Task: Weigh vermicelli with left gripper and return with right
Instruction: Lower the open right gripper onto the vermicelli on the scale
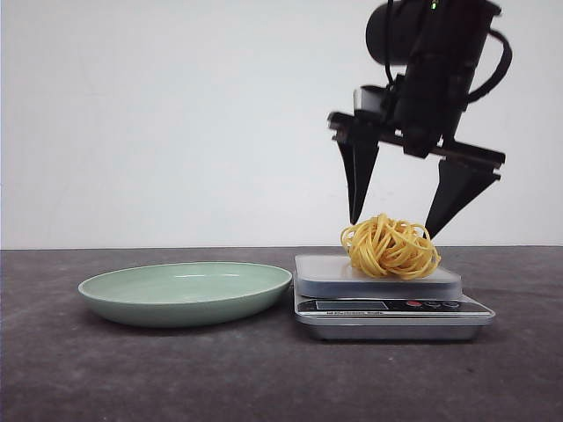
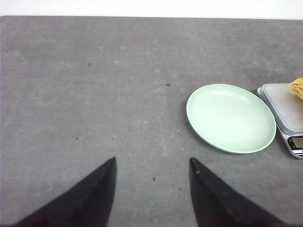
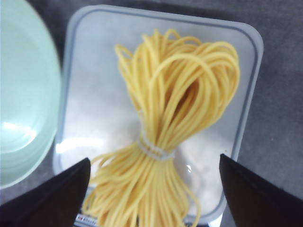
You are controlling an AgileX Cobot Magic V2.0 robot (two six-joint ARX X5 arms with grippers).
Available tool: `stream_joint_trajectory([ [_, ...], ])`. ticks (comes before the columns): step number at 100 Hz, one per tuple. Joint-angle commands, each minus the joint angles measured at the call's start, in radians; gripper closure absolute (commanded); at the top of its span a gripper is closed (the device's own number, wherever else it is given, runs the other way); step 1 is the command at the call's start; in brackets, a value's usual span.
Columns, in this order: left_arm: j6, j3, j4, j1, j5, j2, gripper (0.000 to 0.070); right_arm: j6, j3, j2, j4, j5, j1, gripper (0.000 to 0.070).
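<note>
My gripper will bring the vermicelli (image 1: 391,248) up as one bundle, loose loops and all, when I lift it, because a white band (image 3: 154,149) is tight around its middle.
The vermicelli (image 1: 391,246), a yellow noodle nest tied with a white band, lies on the silver kitchen scale (image 1: 321,271). My right gripper (image 1: 392,227) hangs open just above it, one finger on each side, not touching it. In the right wrist view the vermicelli (image 3: 175,94) lies on the scale platform (image 3: 94,71) between the spread fingers of the right gripper (image 3: 154,159). My left gripper (image 2: 152,160) is open and empty over bare table, off to the left of the plate. It does not show in the front view.
An empty pale green plate (image 1: 185,290) stands just left of the scale, also in the left wrist view (image 2: 231,117) and the right wrist view (image 3: 23,94). The scale (image 2: 281,106) and a bit of vermicelli (image 2: 298,88) show at the left wrist view's edge. The table is dark grey.
</note>
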Motion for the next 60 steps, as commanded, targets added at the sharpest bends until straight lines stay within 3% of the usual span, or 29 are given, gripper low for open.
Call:
stream_joint_trajectory([
  [1, -0.008, 0.010, 0.011, -0.006, 0.002, -0.002, 0.0427, 0.010, 0.025, 0.029, 0.012, -0.003, 0.004, 0.0182],
  [16, -0.008, 0.010, 0.011, -0.006, 0.002, -0.002, 0.0427, 0.009, 0.025, 0.044, 0.029, -0.006, 0.005, 0.0273],
  [36, -0.008, 0.010, 0.011, -0.006, 0.002, -0.002, 0.0427, 0.009, 0.025, 0.055, 0.024, -0.007, 0.004, 0.0476],
  [49, -0.008, 0.010, 0.011, -0.006, 0.002, -0.002, 0.0427, 0.010, 0.025, 0.055, 0.018, -0.011, 0.005, 0.0517],
  [58, -0.008, 0.010, 0.011, -0.006, 0.002, -0.002, 0.0427, 0.008, 0.025, 0.055, 0.018, -0.011, 0.006, 0.0700],
  [60, -0.007, 0.010, 0.011, -0.006, 0.002, -0.002, 0.0427, 0.008, 0.025, 0.055, 0.019, -0.010, 0.006, 0.0700],
])
